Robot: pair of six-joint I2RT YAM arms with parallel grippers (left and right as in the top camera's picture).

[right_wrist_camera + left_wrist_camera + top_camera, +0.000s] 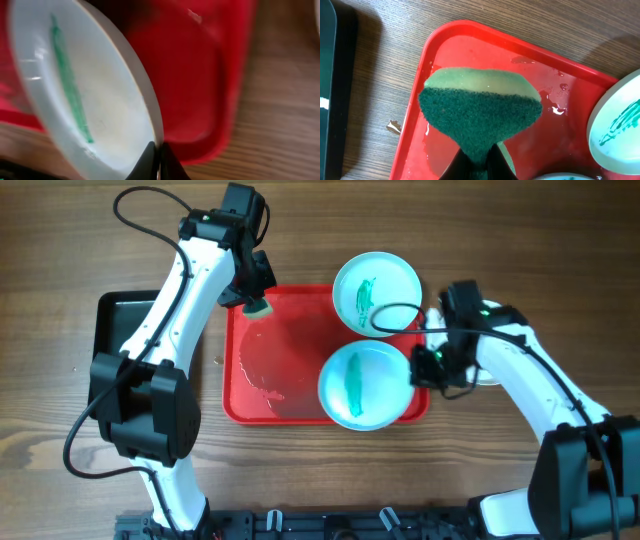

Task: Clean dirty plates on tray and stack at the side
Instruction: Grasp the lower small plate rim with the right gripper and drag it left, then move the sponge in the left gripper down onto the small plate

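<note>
The nearer plate [365, 385] hangs tilted far from the green sponge, so my right gripper should lay it in the red tray's empty part [277, 365] and steady it for scrubbing.
The red tray [262, 370] holds two pale plates, each with a teal-green smear. One plate [375, 290] lies at its far right corner. My right gripper [425, 368] is shut on the right rim of the nearer plate [365, 385]. In the right wrist view the jaws [159, 160] pinch that rim and the plate [90, 100] looks tilted above the tray [210, 75]. My left gripper [255, 290] is shut on a green sponge [258, 307] over the tray's far left corner. The left wrist view shows the jaws [480, 165], the sponge [480, 110] and the wet tray [560, 130].
A black tray [110, 330] lies left of the red tray, mostly under my left arm. Something white [490, 375] shows on the table under my right arm, mostly hidden. A small drop of water [394, 126] lies on the wood by the tray's left rim.
</note>
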